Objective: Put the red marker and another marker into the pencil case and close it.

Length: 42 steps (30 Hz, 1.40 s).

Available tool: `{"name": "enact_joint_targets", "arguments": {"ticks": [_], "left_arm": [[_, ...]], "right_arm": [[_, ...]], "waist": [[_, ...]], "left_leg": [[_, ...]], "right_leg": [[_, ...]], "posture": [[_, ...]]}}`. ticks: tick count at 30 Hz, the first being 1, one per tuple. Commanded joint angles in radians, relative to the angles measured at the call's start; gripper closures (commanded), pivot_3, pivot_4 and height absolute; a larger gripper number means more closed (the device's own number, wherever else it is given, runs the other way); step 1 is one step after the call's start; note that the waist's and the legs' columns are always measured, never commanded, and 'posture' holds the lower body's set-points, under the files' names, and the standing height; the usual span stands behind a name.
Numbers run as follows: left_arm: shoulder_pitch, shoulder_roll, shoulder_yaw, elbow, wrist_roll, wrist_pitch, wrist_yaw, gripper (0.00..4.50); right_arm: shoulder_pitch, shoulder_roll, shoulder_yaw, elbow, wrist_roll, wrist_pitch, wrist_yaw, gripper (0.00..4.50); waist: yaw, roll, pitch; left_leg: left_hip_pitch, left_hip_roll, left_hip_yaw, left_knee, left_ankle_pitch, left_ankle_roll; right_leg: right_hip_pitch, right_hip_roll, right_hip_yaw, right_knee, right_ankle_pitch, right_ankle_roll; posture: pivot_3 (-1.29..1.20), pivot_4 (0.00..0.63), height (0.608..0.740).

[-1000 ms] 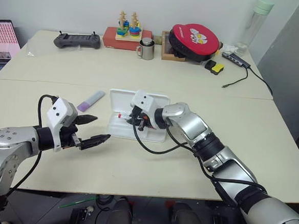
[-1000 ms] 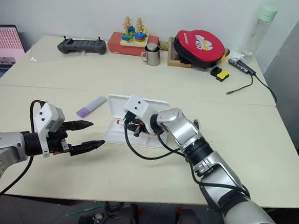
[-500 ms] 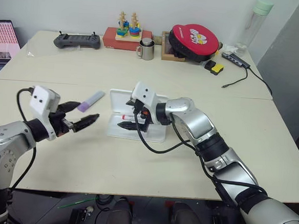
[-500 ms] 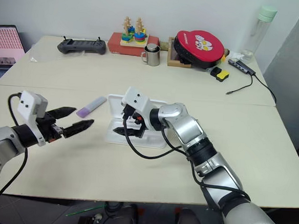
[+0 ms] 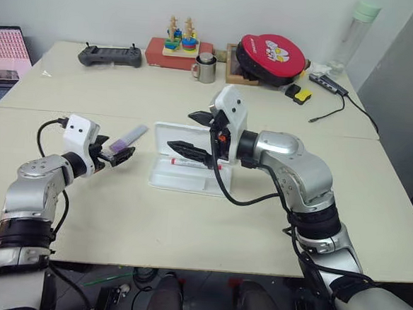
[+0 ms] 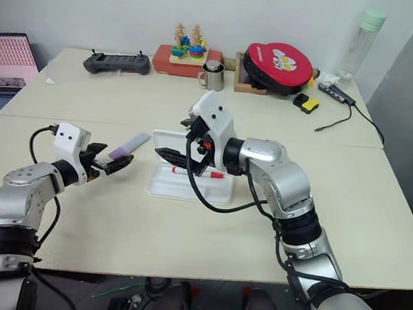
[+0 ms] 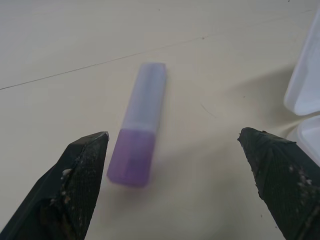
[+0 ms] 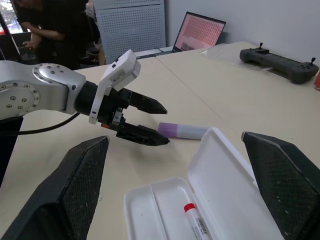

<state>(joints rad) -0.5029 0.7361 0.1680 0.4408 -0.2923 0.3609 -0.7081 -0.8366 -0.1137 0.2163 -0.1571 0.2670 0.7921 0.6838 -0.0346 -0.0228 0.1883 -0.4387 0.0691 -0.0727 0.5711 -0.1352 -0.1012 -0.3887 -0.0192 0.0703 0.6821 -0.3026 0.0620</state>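
Note:
The open pencil case (image 5: 187, 184) has my right gripper hovering over it, so next my right gripper moves out of the way before my left gripper puts the lilac marker (image 5: 129, 137) next to the red marker.
The white pencil case (image 5: 164, 178) lies open in the middle of the table, its lid (image 8: 225, 170) tilted up behind the tray. The red marker (image 5: 195, 164) lies inside the tray, also seen as the red marker (image 8: 192, 217) in the right wrist view. My right gripper (image 5: 194, 133) hovers open above the case, holding nothing. The lilac marker (image 7: 140, 145) lies on the table left of the case. My left gripper (image 5: 118, 154) is open right at its near end, with the marker closer to one finger (image 7: 82, 165) than to the other.
Along the table's far edge stand a game controller (image 5: 109, 54), a stacking toy (image 5: 179, 41), a metal mug (image 5: 205, 68), a red round case (image 5: 270, 56), a yellow-black block (image 5: 297, 94), a cable hub (image 5: 328, 83) and a bottle (image 5: 355, 27). A laptop (image 5: 6, 54) sits far left.
My right gripper opened and rose off the case, leaving the red marker in the tray. My left gripper moved forward and left up to the lilac marker.

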Motion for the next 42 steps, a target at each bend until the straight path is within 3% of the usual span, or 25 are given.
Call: {"name": "enact_joint_targets", "arguments": {"ticks": [1,5,11,12,27,32,37,40,42], "left_arm": [[-0.096,-0.002,-0.027,0.171,0.073,-0.074,0.014,0.00],[-0.141,-0.003,-0.073,0.298,0.126,-0.078,-0.014,0.00],[-0.140,-0.004,-0.087,0.320,0.147,-0.049,-0.035,0.00],[-0.145,-0.006,-0.077,0.325,0.144,-0.051,-0.026,0.37],[-0.153,-0.039,-0.004,0.326,0.108,-0.047,0.051,3.30],[-0.170,-0.071,0.099,0.298,0.013,0.019,0.095,3.30],[-0.156,-0.106,0.194,-0.001,-0.177,0.021,-0.033,3.30],[-0.094,-0.072,0.144,-0.277,-0.292,0.057,-0.246,3.30],[-0.091,-0.047,0.130,-0.331,-0.317,0.072,-0.307,3.30]], "right_arm": [[0.013,-0.005,-0.013,-0.067,0.022,0.011,-0.032,0.02],[0.022,-0.006,-0.016,-0.077,0.026,0.018,-0.052,0.02],[0.023,-0.017,-0.022,-0.090,0.053,0.021,-0.061,0.02],[0.023,-0.019,-0.021,-0.090,0.055,0.021,-0.062,0.00],[0.029,-0.058,-0.025,-0.092,0.086,0.013,-0.052,0.00],[0.036,-0.080,-0.031,-0.097,0.096,0.006,-0.046,0.00],[0.065,-0.134,-0.054,-0.144,0.132,-0.008,-0.002,0.00],[0.099,-0.201,-0.083,-0.204,0.176,0.006,0.048,0.00],[0.128,-0.250,-0.091,-0.251,0.209,0.004,0.095,0.00]], "waist": [[0.001,0.000,0.000],[-0.002,0.000,0.000],[-0.003,0.000,0.000],[-0.003,0.000,0.000],[-0.007,0.000,0.000],[-0.007,0.000,0.000],[-0.002,-0.001,0.000],[0.003,-0.001,0.001],[0.003,-0.001,0.000]], "left_leg": [[0.000,0.000,0.000,0.000,0.000,0.000],[0.000,0.000,0.000,0.000,0.000,0.000],[0.000,0.000,0.000,0.000,0.000,0.000],[0.000,0.000,0.000,0.000,0.000,0.000],[0.002,0.000,0.000,0.001,0.000,0.000],[0.002,0.000,0.000,0.001,0.000,0.000],[0.000,0.000,-0.001,0.001,0.000,0.000],[-0.004,0.000,-0.003,0.001,0.000,0.000],[-0.004,-0.001,-0.002,0.001,0.000,0.000]], "right_leg": [[0.000,0.000,0.000,0.000,0.000,0.000],[0.000,0.000,0.000,0.000,0.000,0.000],[0.001,0.000,0.000,0.001,0.000,0.000],[0.001,0.000,0.000,0.001,0.000,0.000],[0.001,0.000,0.000,0.003,0.000,0.001],[0.001,0.000,0.000,0.004,0.000,0.001],[0.000,0.000,0.000,0.003,0.000,0.000],[0.000,0.000,-0.002,0.000,0.000,0.000],[0.001,-0.002,-0.002,-0.001,0.001,0.000]], "posture": [[0.00,0.150,0.740],[0.00,0.150,0.740],[0.00,0.150,0.740],[0.00,0.150,0.740],[0.00,0.150,0.740],[0.00,0.150,0.740],[0.00,0.150,0.740],[0.00,0.150,0.740],[0.00,0.150,0.740]]}}
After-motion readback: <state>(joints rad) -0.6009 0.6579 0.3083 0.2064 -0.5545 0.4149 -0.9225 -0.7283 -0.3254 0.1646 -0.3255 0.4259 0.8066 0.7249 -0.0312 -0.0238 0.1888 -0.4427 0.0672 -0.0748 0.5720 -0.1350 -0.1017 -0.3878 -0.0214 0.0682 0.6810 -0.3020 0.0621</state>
